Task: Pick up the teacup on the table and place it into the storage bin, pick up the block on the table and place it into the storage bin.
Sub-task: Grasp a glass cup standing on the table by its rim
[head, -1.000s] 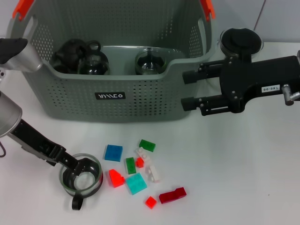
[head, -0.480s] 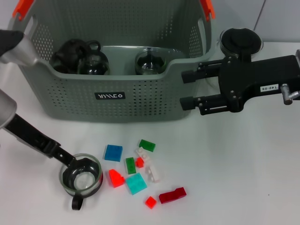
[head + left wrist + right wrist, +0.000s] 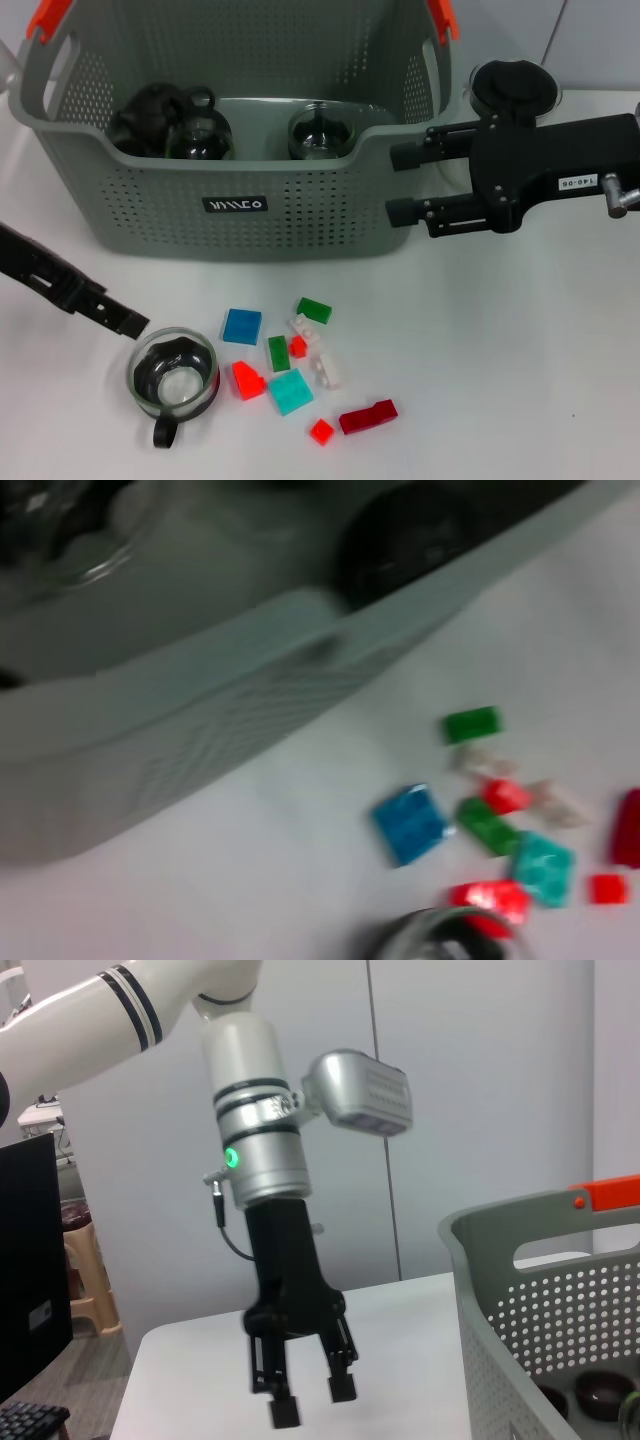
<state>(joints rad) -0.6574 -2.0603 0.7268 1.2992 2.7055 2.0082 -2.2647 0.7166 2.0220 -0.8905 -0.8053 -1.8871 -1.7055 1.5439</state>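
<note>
The teacup's side [image 3: 137,362] is still beyond my left gripper, which hangs at an angle. Next, my left gripper moves over the teacup's rim [image 3: 170,333] facing the bin and turns its wrist before it grips.
The glass teacup [image 3: 172,380] with a black handle stands on the white table [image 3: 520,380] at the front left; its rim shows in the left wrist view [image 3: 440,942]. My left gripper [image 3: 122,319] hovers just left of and above the cup, apart from it. The right wrist view shows it [image 3: 312,1400] open and empty. Several small blocks lie right of the cup, among them a blue one [image 3: 241,326] [image 3: 410,823], a cyan one [image 3: 290,391] and a dark red one [image 3: 367,416]. The grey storage bin [image 3: 235,205] stands behind. My right gripper [image 3: 400,184] is open and empty beside the bin's right wall.
Dark glass pots [image 3: 200,130] and a round glass vessel [image 3: 320,135] sit inside the bin. A clear glass pitcher with a black lid [image 3: 515,90] stands behind my right arm. Orange clips [image 3: 48,20] mark the bin's handles.
My left gripper has drawn back to the left, off the teacup's rim; the cup stays on the table. My right arm has barely moved.
</note>
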